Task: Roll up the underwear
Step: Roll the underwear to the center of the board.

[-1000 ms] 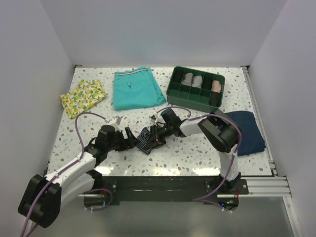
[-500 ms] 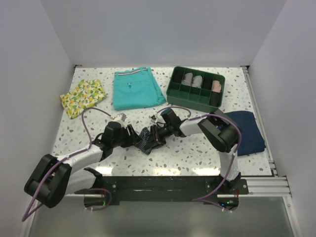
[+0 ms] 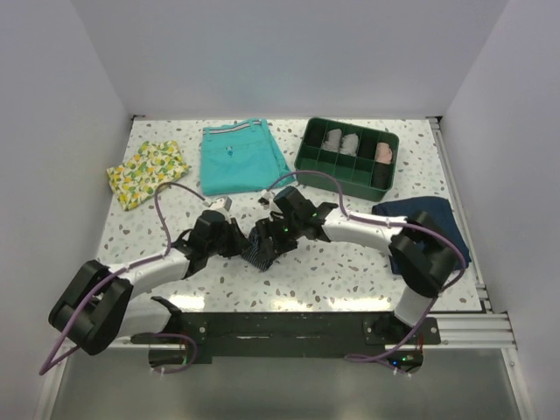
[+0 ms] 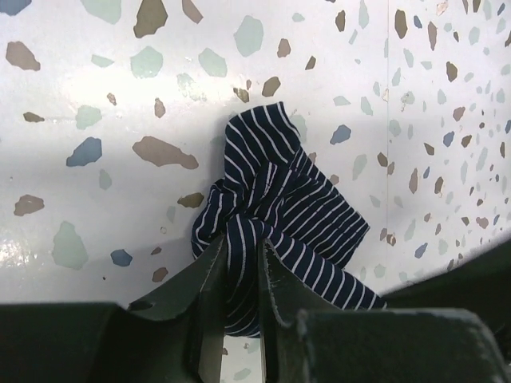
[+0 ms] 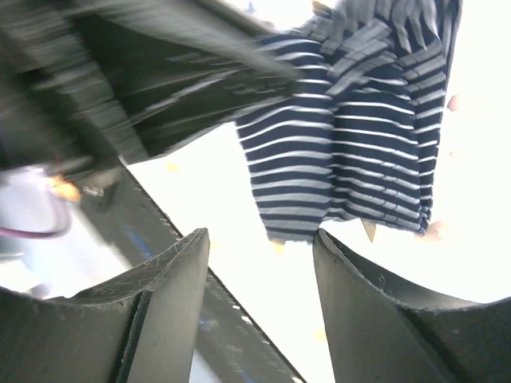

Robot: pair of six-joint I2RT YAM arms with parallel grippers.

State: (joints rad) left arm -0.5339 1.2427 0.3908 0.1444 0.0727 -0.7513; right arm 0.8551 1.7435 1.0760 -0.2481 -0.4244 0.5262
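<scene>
The underwear's folded end [image 5: 292, 222] reaches out beyond my left gripper and stops just before my right gripper's open fingers. So my right gripper should move in and pinch that folded end.
The underwear [image 4: 275, 195], navy with thin pale pinstripes, lies bunched in a crumpled heap on the speckled table near the front middle [image 3: 260, 248]. My left gripper [image 4: 240, 246] is shut on a fold at the heap's near edge, with cloth pinched between both fingers. In the top view it [image 3: 240, 241] reaches in from the left. My right gripper [image 5: 259, 239] stands open just short of the striped cloth [image 5: 351, 152], with only bare table between its fingers. From above it [image 3: 274, 234] sits on the heap's right side.
Teal shorts [image 3: 241, 157] lie at the back centre, with a lemon-print cloth [image 3: 147, 172] at the back left. A green divided box [image 3: 341, 178] holding rolled items stands at the back right. A plain navy garment [image 3: 436, 229] lies at the right edge.
My left gripper has moved in from the left and closed on the underwear. My right gripper has let go of the cloth and opened, and the right arm has swung its elbow outward.
</scene>
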